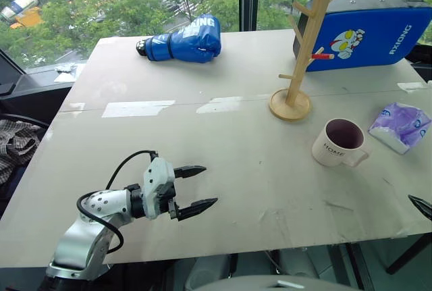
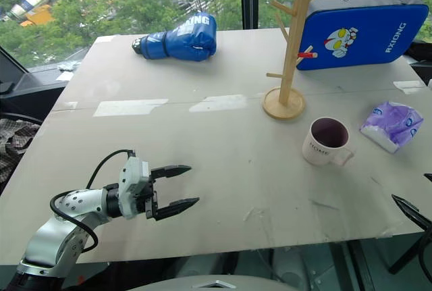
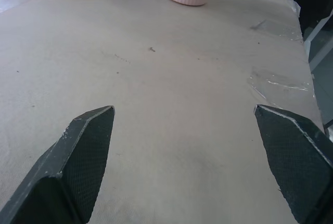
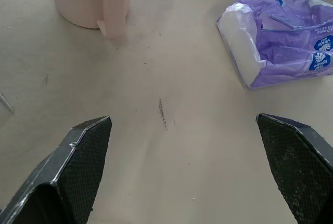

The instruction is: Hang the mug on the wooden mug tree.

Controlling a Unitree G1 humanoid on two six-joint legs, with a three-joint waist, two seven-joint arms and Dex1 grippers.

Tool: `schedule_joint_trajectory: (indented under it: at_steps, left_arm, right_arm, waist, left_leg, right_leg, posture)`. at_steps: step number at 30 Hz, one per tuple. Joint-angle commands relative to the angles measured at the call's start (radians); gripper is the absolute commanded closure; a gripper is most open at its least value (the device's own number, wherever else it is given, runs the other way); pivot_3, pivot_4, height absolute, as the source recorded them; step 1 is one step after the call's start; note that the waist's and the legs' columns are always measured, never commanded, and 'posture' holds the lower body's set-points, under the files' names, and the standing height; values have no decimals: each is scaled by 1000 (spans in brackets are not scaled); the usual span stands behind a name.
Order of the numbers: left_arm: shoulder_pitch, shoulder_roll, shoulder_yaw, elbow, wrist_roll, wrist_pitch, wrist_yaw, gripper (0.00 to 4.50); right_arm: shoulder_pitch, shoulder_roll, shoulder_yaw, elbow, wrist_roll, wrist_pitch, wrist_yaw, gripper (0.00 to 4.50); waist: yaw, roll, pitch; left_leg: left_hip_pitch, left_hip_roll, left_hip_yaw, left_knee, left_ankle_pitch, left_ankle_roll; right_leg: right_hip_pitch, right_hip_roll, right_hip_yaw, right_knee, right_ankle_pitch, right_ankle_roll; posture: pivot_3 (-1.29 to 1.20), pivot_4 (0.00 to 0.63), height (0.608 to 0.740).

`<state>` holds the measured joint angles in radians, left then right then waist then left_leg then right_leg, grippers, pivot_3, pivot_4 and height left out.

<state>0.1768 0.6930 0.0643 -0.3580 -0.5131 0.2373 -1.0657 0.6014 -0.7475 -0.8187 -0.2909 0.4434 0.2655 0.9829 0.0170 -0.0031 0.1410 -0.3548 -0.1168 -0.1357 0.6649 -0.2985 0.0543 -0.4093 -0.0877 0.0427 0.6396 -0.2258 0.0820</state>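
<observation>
The wooden mug tree (image 1: 305,50) stands up from a wide round base (image 1: 290,106), so it will stay upright when the robot hangs the mug on its red peg.
The cream mug (image 1: 341,144) stands upright on the grey table (image 1: 202,142), dark inside, its handle turned toward the near right. Just behind it to the left rises the wooden mug tree (image 1: 302,51), a pole with angled pegs on a round base. My left gripper (image 1: 210,185) hovers open over the near left of the table, pointing right toward the mug and far from it. At the table's near right edge my right gripper (image 2: 410,187) is open and empty. From its wrist view the mug (image 4: 88,0) sits ahead with the handle facing it.
A purple tissue pack (image 1: 400,125) lies right of the mug. A blue boxing glove (image 1: 183,40) rests at the back, and a blue padded case (image 1: 368,31) stands behind the tree. Tape strips (image 1: 138,108) cross the table's middle.
</observation>
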Motion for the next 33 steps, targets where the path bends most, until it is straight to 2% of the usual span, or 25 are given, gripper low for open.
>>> schedule_joint_trajectory:
  at_steps: [1, 4, 7, 12, 18, 27, 31, 33]
  left_arm:
    - [-41, -14, 15, 15, -20, -31, -19, 84]
    - [-115, -42, -2, 39, -28, -67, -49, 84]
    - [-152, -48, -14, 4, -61, -52, -84, 84]
    - [-181, -22, -39, -63, -92, -30, -132, 84]
    - [-191, -11, -51, -108, -96, -13, -128, 84]
    - [-120, -24, -84, -137, -46, -74, -125, 84]
    - [-109, -33, -85, -150, -43, -79, -108, 0]
    - [-100, -33, -78, -159, -50, -75, -98, 0]
  right_arm:
    - [-38, 28, 39, -48, -41, 6, -93, 0]
    - [-90, 116, 116, -196, -48, 82, -255, 0]
    - [-96, 182, 180, -335, -110, 199, -406, 0]
    - [-150, 287, 283, -439, -90, 357, -561, 0]
    - [-222, 362, 353, -423, -108, 379, -651, 0]
    - [-353, 419, 484, -323, -194, 359, -762, 0]
    - [-410, 431, 512, -253, -244, 349, -816, 1161]
    - [-433, 432, 520, -240, -257, 340, -827, 2137]
  waist:
    - [0, 0, 0]
    - [0, -2, 1]
    - [0, 4, -2]
    - [-1, 3, -1]
    - [-2, 4, 0]
    - [-4, 4, 0]
    - [-3, 4, 0]
    - [-3, 4, 0]
  left_leg:
    - [0, 0, 0, 0, 0, 0]
    - [0, 0, -2, 0, 0, 0]
    - [-3, 0, -2, 1, 0, -9]
    - [-7, 0, -3, 1, 2, -7]
    - [-7, 0, -3, 0, 2, -7]
    - [-6, 0, -3, 0, 2, -7]
    - [-6, 0, -3, 0, 2, -7]
    - [-6, 0, -3, 0, 2, -7]
  right_leg:
    - [0, 0, 0, 0, 0, 0]
    - [0, 0, -2, 0, 0, 0]
    - [-2, 0, -2, 1, 0, 0]
    - [-7, 1, -2, 0, 0, 0]
    - [-7, 1, -2, 0, 0, 0]
    - [-7, 2, -2, 0, 0, 0]
    - [-7, 2, -2, 0, 0, 0]
    - [-7, 2, -2, 0, 0, 0]
  posture:
    - [0, 150, 740]
    - [0, 150, 740]
    - [0, 150, 740]
    - [0, 150, 740]
    - [0, 150, 740]
    - [0, 150, 740]
    - [0, 150, 740]
    - [0, 150, 740]
